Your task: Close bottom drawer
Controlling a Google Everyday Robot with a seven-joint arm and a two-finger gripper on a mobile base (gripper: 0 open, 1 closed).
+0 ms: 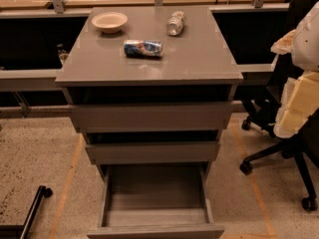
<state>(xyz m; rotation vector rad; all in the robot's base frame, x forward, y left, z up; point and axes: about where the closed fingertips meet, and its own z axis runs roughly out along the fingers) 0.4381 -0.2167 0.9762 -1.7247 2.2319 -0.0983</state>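
Its long sides (pixel 206 200) run straight back under the middle drawer, so the bottom drawer (pixel 155 231) will slide inward along them when I push its front.
The bottom drawer (pixel 155 230) is the lowest of three grey drawers in a cabinet. It is pulled far out toward me and its grey box interior (pixel 154 193) is bare. Above it are the middle drawer front (pixel 152 152) and the wider top drawer front (pixel 149 116). My gripper (pixel 299 101) shows as a pale white and yellowish shape at the right edge of the camera view. It is to the right of the cabinet, well above the open drawer and apart from it.
On the cabinet top (pixel 199 59) lie a beige bowl (pixel 109 21), a can on its side (pixel 143 48) and a plastic bottle on its side (pixel 175 23). A black office chair base (pixel 279 153) stands at the right. A black castered leg (pixel 35 208) is at the lower left.
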